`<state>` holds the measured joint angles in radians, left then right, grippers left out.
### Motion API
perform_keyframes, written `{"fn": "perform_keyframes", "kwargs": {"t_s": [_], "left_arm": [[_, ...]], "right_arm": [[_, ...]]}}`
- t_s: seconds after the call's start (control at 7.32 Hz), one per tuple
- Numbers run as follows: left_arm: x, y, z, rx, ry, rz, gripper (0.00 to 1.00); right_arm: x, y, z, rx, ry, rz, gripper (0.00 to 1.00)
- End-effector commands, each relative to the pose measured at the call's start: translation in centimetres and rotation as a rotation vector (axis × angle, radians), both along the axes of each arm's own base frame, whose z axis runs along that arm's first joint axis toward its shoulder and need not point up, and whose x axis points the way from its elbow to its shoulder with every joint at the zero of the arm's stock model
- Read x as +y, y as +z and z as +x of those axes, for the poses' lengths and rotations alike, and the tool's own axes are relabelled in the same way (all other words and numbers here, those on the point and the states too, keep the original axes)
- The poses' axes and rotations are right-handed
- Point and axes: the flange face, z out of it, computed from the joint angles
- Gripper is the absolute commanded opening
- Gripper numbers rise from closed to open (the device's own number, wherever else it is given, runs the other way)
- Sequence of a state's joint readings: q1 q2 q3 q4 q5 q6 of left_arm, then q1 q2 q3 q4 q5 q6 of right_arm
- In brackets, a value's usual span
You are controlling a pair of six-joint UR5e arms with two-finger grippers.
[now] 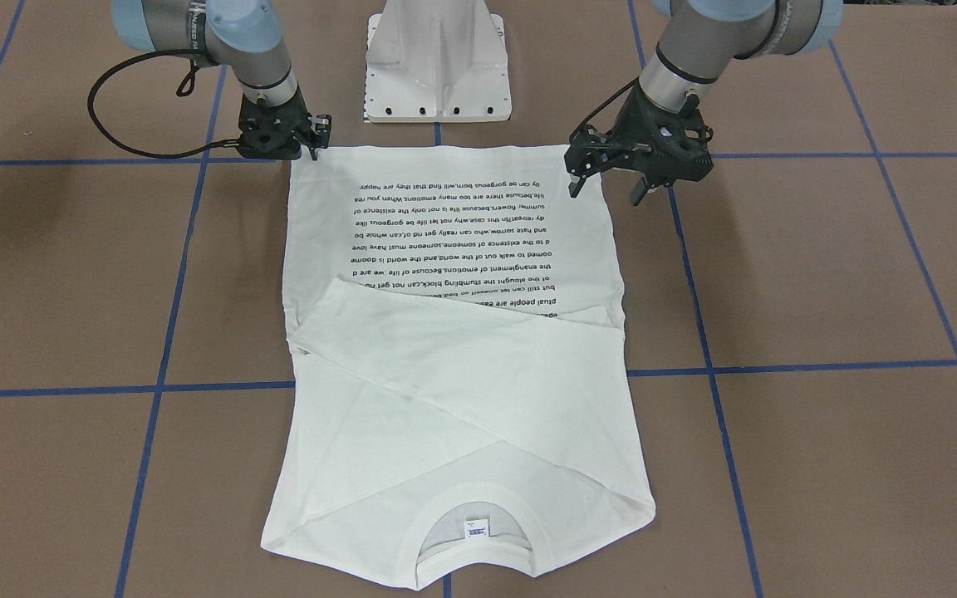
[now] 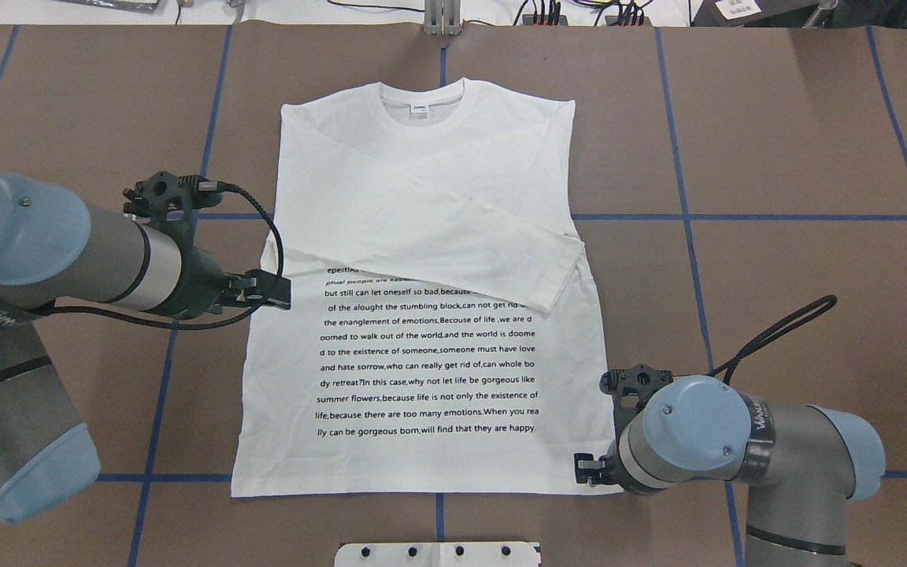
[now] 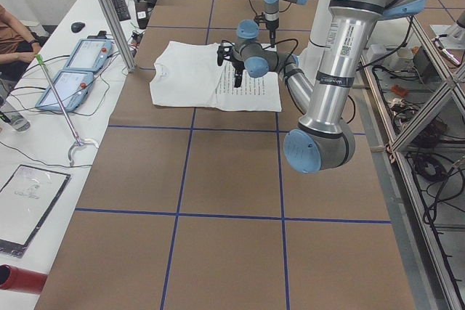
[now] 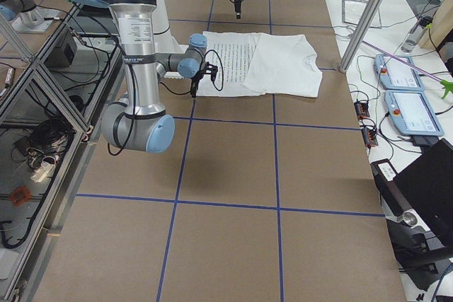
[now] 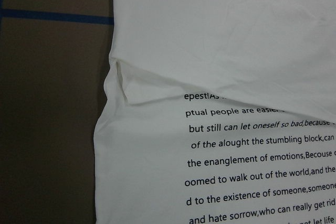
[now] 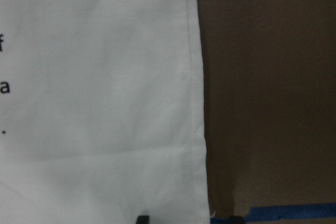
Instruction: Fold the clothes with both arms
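The hem [image 1: 445, 149] will fold over and hide the black text when the robot carries it toward the collar, because it lies flat past the folded sleeves [image 1: 470, 334].
The white long-sleeved T-shirt [image 1: 462, 399] [image 2: 422, 197] lies flat on the brown table, print side up. Both sleeves are folded across the chest, above the block of black text. My left gripper [image 1: 607, 189] [image 2: 280, 290] hangs open above the shirt's left edge. Its wrist view shows the armpit fold of the shirt [image 5: 236, 35] and part of the text from a height. My right gripper [image 1: 313, 139] [image 2: 584, 466] sits low at the hem's right corner. In the right wrist view its tips show apart at the bottom edge, on either side of the shirt's side seam [image 6: 105, 103]. It holds nothing.
The white pedestal base [image 1: 437, 66] [image 2: 438, 554] stands just behind the hem. Blue tape lines [image 2: 737, 216] grid the table. Beside the table are two control tablets [image 3: 76, 70] [image 4: 407, 97], an aluminium post [image 3: 109, 12] and a seated person [image 3: 11, 30].
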<state>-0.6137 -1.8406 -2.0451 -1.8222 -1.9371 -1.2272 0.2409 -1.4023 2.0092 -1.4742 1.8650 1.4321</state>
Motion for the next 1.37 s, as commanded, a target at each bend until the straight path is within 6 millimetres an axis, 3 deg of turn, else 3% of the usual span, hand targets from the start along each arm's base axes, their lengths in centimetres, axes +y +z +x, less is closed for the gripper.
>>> {"fn": "perform_keyframes", "kwargs": {"t_s": [0.0, 0.41, 0.82, 1.09, 1.23], "left_arm": [[0.0, -0.1, 0.0, 0.001, -0.001, 0.001, 0.99], [-0.1, -0.3, 0.2, 0.003, -0.001, 0.003, 0.99], [0.3, 1.4, -0.1, -0.02, -0.01, -0.025, 0.98], [4.0, 5.7, -0.3, 0.009, -0.026, -0.123, 0.96], [7.4, 7.3, 1.3, -0.015, -0.037, -0.156, 0.96]], "right_arm": [[0.1, -0.2, 0.1, -0.005, 0.001, 0.001, 0.25], [0.2, -1.0, -0.2, -0.019, 0.006, 0.0, 0.02], [0.2, -2.9, 0.4, -0.05, 0.065, -0.036, 0.0], [0.4, -4.2, 1.1, -0.076, 0.09, -0.051, 0.0], [0.3, -4.7, 1.4, -0.086, 0.094, -0.048, 0.0]]}}
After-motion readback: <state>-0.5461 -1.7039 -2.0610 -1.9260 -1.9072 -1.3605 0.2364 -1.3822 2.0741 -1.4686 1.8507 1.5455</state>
